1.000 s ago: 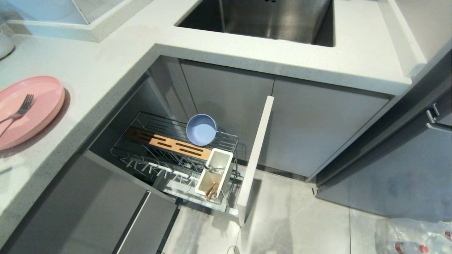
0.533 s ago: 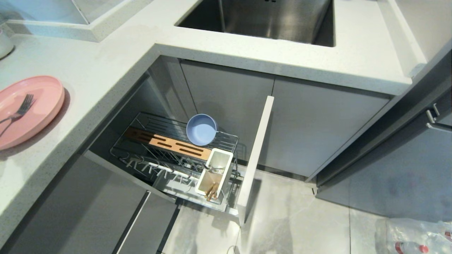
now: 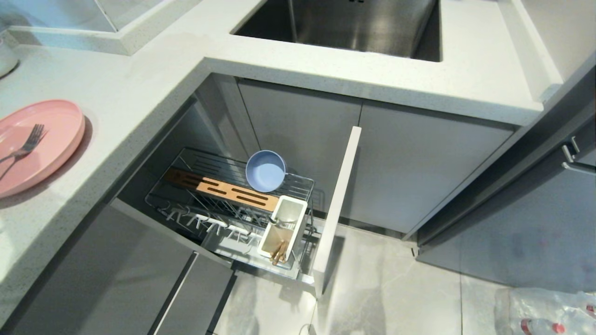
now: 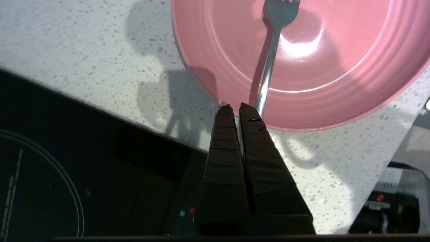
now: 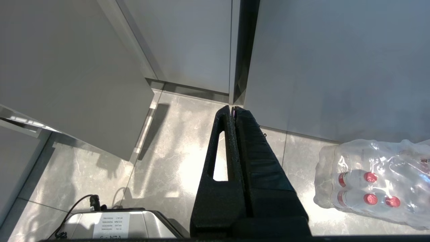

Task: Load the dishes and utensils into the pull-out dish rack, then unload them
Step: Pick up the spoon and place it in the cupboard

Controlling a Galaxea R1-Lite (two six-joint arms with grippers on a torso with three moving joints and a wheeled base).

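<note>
The silver fork's handle end (image 4: 261, 105) is outside the left gripper's closed fingers, so next the left gripper opens, brings its fingers to both sides of the fork's handle farther up (image 4: 269, 69) and closes there.
The pink plate (image 3: 42, 153) lies on the white counter at the far left, with the silver fork (image 3: 28, 145) resting in it. In the left wrist view my left gripper (image 4: 235, 108) is shut and empty. Its tips hover over the near rim of the plate (image 4: 336, 74), right beside the end of the fork's (image 4: 272, 50) handle. The pull-out dish rack (image 3: 186, 204) stands open below the counter. The blue-grey bowl (image 3: 265, 170) sits on its back corner, and the chopsticks (image 3: 279, 251) stand in its white utensil cup (image 3: 298, 218). My right gripper (image 5: 232, 108) hangs shut over the floor.
The rack's grey front panel (image 3: 337, 209) juts out toward the floor. A steel sink (image 3: 354, 23) is set in the counter behind. A black hob (image 4: 67, 161) lies next to the plate. A wrapped pack of bottles (image 5: 369, 178) sits on the floor at the right.
</note>
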